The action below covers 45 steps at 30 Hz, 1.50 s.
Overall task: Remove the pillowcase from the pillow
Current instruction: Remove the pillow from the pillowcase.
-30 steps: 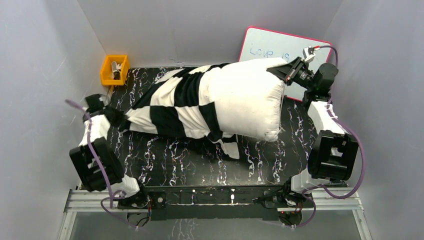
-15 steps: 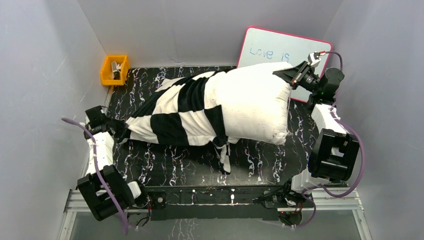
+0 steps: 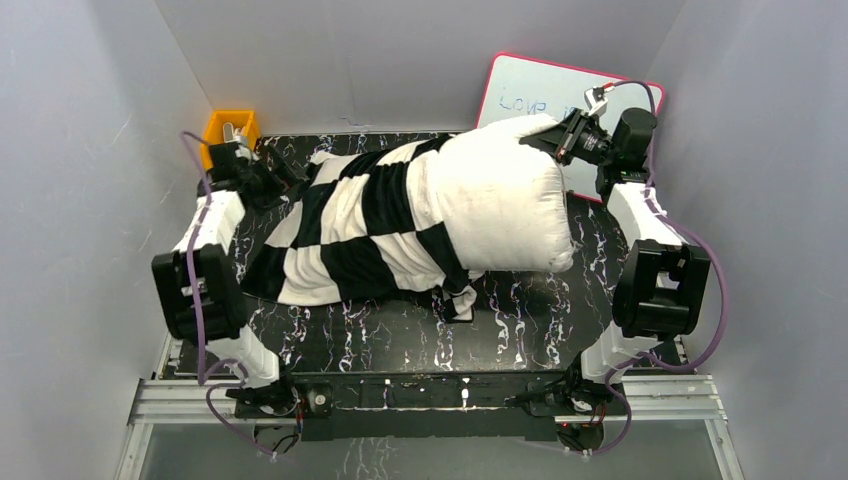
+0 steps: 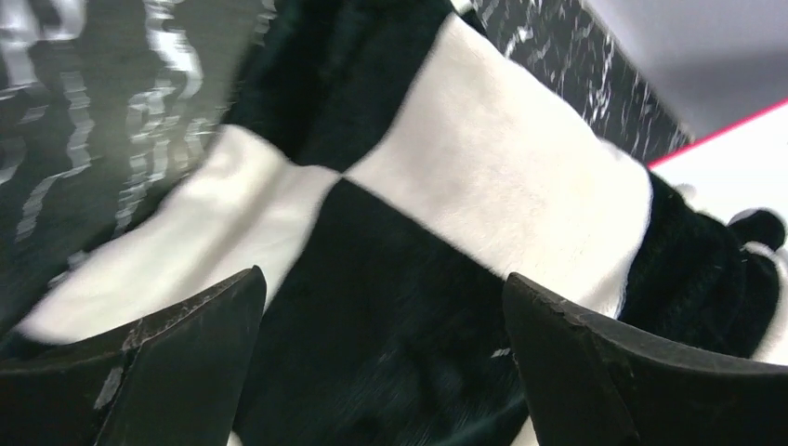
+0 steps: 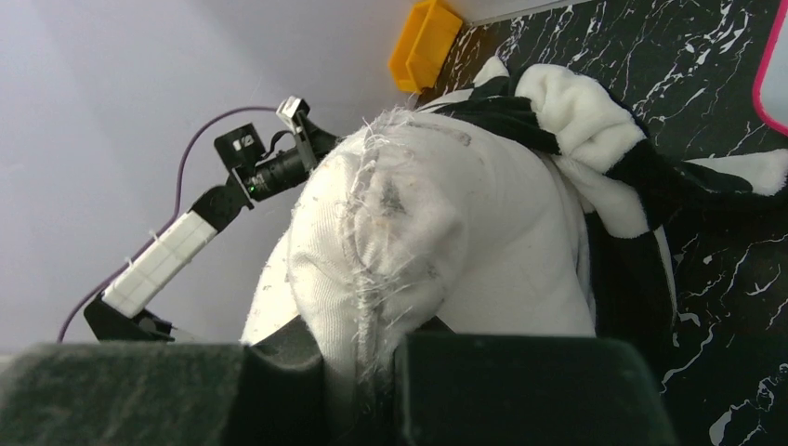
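The pillowcase's limp end (image 3: 287, 262) hangs loose while its hem is still snug around the pillow, so the robot's left gripper should go to the pillowcase's hem (image 3: 444, 246) while the right gripper keeps hold of the pillow's corner.
The plump white pillow (image 3: 500, 200) lies across the table with its right half bare. The black-and-white checkered pillowcase (image 3: 345, 235) covers its left half and trails limp toward the left. My right gripper (image 3: 545, 140) is shut on the pillow's far right corner, and the frayed seam (image 5: 372, 279) is pinched between its jaws (image 5: 376, 348). My left gripper (image 3: 285, 180) hovers at the pillowcase's far left edge. It is open (image 4: 381, 297), with checkered pillowcase (image 4: 483, 177) showing between the spread fingers and nothing gripped.
An orange bin (image 3: 229, 138) sits at the far left corner just behind my left wrist. A pink-framed whiteboard (image 3: 535, 95) leans on the back wall behind my right gripper. Grey walls close in both sides. The table is black marble-patterned (image 3: 400, 335).
My left gripper let go of the pillowcase's left end, opened, and swung from the near left up toward the orange bin. The pillowcase end slumped. My right gripper shifted slightly left with the pillow corner.
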{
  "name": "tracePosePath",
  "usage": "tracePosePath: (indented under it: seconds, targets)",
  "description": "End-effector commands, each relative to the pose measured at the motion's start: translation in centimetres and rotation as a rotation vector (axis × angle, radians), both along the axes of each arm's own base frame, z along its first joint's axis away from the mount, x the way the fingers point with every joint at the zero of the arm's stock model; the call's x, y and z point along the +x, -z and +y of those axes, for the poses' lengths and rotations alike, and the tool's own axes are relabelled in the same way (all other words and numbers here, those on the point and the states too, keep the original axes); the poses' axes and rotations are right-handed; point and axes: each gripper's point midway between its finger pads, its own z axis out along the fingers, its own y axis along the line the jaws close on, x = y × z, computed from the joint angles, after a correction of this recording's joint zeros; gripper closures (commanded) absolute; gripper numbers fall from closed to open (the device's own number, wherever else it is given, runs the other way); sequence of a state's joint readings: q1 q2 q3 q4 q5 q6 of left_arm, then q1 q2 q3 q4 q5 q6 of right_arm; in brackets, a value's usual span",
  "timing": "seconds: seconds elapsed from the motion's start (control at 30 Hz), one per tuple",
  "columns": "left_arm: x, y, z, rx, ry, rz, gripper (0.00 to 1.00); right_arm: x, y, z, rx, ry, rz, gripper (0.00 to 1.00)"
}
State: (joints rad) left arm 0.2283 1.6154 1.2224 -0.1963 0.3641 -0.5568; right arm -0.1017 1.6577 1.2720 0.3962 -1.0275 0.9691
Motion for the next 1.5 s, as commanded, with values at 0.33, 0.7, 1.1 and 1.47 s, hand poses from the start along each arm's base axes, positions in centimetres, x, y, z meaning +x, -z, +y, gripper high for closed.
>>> tracePosePath:
  seconds: [0.33,0.7,1.1,1.47]
  targets:
    - [1.6,5.0,-6.0,0.084,0.169,0.151,1.00,-1.4,-3.3,2.5,-0.052,-0.101,-0.159,1.00]
    - [-4.7,6.9,4.4,-0.069,-0.261,0.268,1.00,-1.6,-10.5,-8.2,0.113,0.171,-0.303,1.00]
    - [-7.7,4.2,2.3,0.051,-0.339,0.204,1.00,1.1,-6.1,-3.9,0.024,0.071,-0.194,1.00]
    - [-3.0,-0.8,-4.5,-0.106,-0.012,-0.043,0.21,1.3,-1.3,3.7,-0.120,-0.064,-0.114,1.00]
